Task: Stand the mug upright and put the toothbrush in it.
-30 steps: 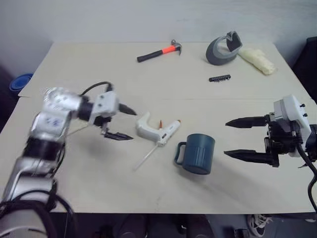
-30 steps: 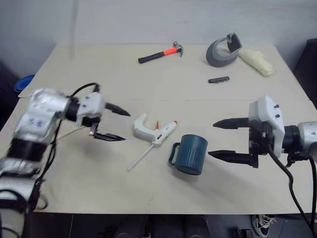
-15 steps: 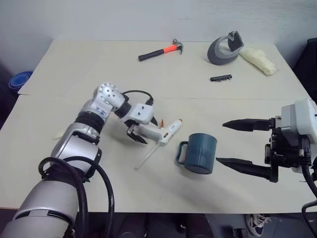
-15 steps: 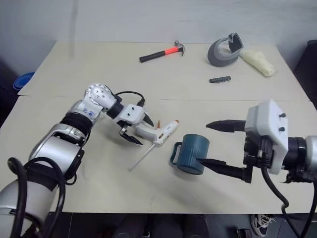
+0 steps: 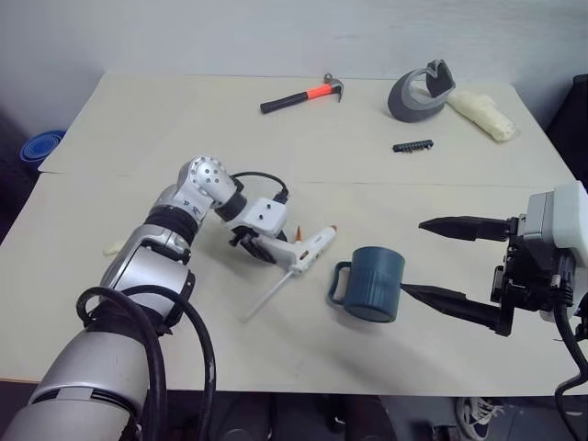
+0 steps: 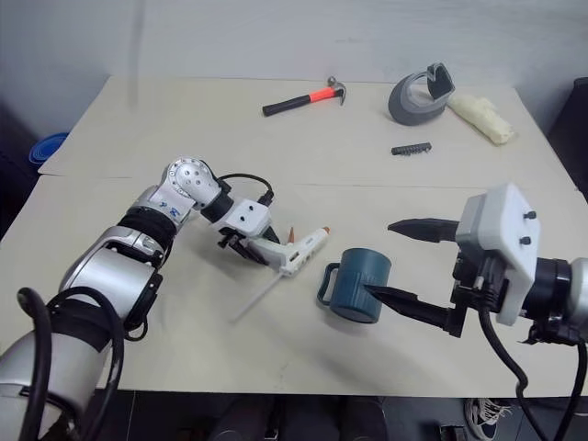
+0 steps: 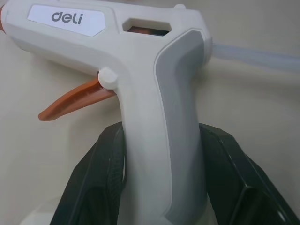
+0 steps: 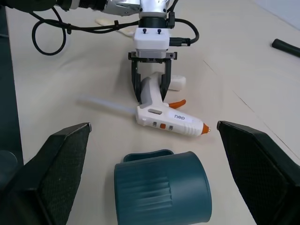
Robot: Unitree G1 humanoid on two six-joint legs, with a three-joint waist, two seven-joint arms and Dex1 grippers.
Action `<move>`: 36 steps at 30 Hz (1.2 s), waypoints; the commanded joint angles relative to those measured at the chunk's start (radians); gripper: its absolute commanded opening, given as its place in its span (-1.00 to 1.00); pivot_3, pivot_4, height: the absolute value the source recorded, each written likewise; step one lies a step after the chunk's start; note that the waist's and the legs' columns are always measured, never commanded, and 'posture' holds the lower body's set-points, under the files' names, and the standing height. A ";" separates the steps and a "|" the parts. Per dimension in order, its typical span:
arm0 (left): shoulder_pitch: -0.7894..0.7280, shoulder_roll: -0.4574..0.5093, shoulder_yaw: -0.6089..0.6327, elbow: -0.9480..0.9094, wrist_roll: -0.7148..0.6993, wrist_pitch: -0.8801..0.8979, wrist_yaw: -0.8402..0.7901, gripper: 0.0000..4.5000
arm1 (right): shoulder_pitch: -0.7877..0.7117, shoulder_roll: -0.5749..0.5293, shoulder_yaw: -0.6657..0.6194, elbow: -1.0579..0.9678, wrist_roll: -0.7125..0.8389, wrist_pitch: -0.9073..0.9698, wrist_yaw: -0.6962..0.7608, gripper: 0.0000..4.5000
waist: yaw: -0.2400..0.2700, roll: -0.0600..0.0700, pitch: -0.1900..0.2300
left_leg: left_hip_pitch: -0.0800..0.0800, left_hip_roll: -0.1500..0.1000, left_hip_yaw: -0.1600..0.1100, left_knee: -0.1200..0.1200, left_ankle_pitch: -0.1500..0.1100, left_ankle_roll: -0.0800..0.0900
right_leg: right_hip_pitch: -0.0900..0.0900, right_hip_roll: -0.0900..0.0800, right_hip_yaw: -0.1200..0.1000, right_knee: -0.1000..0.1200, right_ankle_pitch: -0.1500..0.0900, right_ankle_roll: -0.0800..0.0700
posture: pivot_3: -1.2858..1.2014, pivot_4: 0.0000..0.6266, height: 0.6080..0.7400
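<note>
The robot's left gripper has both fingers closed on the glue gun's handle [image 7: 161,154], so it should keep moving away from the mug and let go of the glue gun beyond the toothbrush [image 5: 114,247].
The dark teal mug [image 5: 372,283] lies on its side mid-table with its handle toward my left; no inside colour shows from above. Part of the cream toothbrush [image 5: 110,248] peeks out beside my left forearm, and the arm hides the remainder. My left gripper [image 5: 260,246] is shut on the handle of a white glue gun [image 5: 299,248], with a black finger [image 7: 105,159] pressed on each side of the grip. My right gripper [image 5: 415,257] is open just right of the mug, its lower fingertip close to the mug's side. The right wrist view looks past the mug [image 8: 161,190] at the glue gun [image 8: 168,119].
At the far edge lie a hammer [image 5: 299,95], a grey tape dispenser [image 5: 418,92], a pale yellow bundle [image 5: 478,112] and a black bit strip [image 5: 412,145]. A clear glue stick [image 5: 266,299] juts from the gun's rear. A blue bowl [image 5: 37,147] sits off the table's left side.
My left gripper swung right and down to the glue gun and closed its fingers on the handle. The right gripper stayed open beside the mug.
</note>
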 commanded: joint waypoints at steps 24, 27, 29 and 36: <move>1.101 0.866 0.863 -0.739 -0.144 0.800 0.584 -0.11 | -0.475 0.175 0.620 0.372 -0.319 -0.268 0.344 1.00 | -0.011 -0.003 0.001 | -0.002 0.001 -0.007 -0.004 -0.001 -0.001 | -0.007 -0.001 0.003 0.002 0.000 0.000 | 0.03 -0.52 1.00; 1.210 0.834 0.928 -0.779 -0.166 0.837 0.615 -0.11 | -0.512 0.183 0.636 0.395 -0.326 -0.270 0.388 1.00 | -0.010 -0.003 0.001 | -0.001 0.001 -0.006 -0.004 -0.001 -0.002 | -0.007 0.000 0.003 0.002 -0.001 -0.001 | 0.03 -0.52 1.00; 1.266 0.820 0.947 -0.778 -0.157 0.820 0.650 -0.11 | -0.534 0.192 0.653 0.411 -0.345 -0.276 0.402 1.00 | -0.011 -0.003 0.001 | -0.001 0.001 -0.007 -0.004 -0.001 -0.002 | -0.007 0.000 0.003 0.002 -0.001 -0.001 | 0.03 -0.52 1.00; 1.227 0.764 0.924 -0.762 -0.229 0.861 0.685 0.26 | -0.548 0.209 0.659 0.421 -0.372 -0.269 0.418 1.00 | -0.011 -0.004 0.001 | -0.002 0.002 -0.003 -0.006 -0.001 -0.003 | -0.011 0.000 0.004 0.004 -0.001 -0.002 | 0.03 -0.52 1.00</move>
